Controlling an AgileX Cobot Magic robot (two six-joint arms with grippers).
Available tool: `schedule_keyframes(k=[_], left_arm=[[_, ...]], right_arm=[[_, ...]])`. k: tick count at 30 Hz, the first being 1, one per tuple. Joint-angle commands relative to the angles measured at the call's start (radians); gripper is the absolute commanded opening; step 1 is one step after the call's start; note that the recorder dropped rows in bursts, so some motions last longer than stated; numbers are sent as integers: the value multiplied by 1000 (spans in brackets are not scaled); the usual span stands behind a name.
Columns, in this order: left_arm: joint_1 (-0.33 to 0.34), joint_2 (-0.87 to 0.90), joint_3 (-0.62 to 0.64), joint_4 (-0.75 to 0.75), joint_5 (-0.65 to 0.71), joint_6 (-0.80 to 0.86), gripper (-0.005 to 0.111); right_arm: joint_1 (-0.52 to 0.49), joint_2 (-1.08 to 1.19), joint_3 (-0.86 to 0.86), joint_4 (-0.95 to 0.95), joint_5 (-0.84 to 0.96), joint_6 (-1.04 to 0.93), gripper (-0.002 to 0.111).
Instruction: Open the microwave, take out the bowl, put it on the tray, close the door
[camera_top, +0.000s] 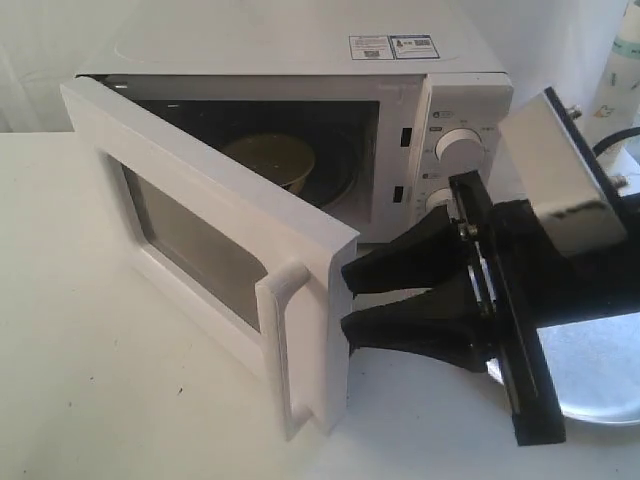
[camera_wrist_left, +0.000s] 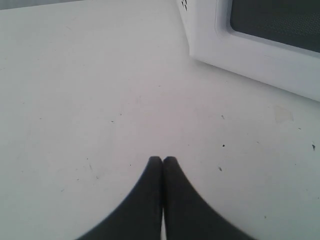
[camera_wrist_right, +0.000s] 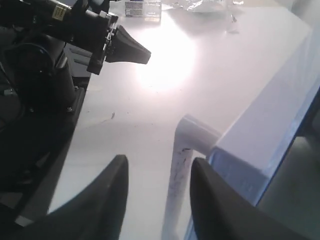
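My gripper will pull and the door will swing wide past the bowl, since the door's hinged edge (camera_top: 96, 165) hugs the microwave while the door's handle edge sticks out.
The white microwave (camera_top: 300, 50) stands at the back with its door (camera_top: 200, 230) swung partly open toward the left. Inside sits the cream bowl (camera_top: 272, 158). My right gripper (camera_top: 348, 300) is open, its black fingertips at the door's free edge beside the bar handle (camera_top: 285, 340). In the right wrist view the handle (camera_wrist_right: 179, 165) shows in the gap of the right gripper (camera_wrist_right: 159, 162), unclamped. The silver tray (camera_top: 600, 370) lies at the right, partly hidden by the right arm. My left gripper (camera_wrist_left: 162, 159) is shut and empty above the table, well to the left of the microwave (camera_wrist_left: 280, 20).
A patterned bottle (camera_top: 625, 60) stands at the back right. The left arm's black body (camera_wrist_right: 35, 75) and shut left gripper (camera_wrist_right: 142, 52) lie across the table from the door. Papers and plastic (camera_wrist_right: 142, 7) sit at the table's far end.
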Motion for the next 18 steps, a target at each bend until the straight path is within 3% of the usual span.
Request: schedule_keyframes(k=[1,4,7,11,15,18], left_arm=[[-5,-2,-3,-8,3,0,0],[-5,-2,-3,-8,3,0,0],[-5,-2,-3,-8,3,0,0],[-5,-2,-3,-8,3,0,0],[-5,-2,-3,-8,3,0,0],[-5,-2,-3,-8,3,0,0]], right_arm=[[4,-24,4,5,50,-197,33],[4,-7,4,208,356,-201,23],[4,40,4,525,576,-261,15],[8,139,4,763,543,-435,2],[19,216,-5,759,424,-519,0],[19,234,-10,759,452,-543,0]])
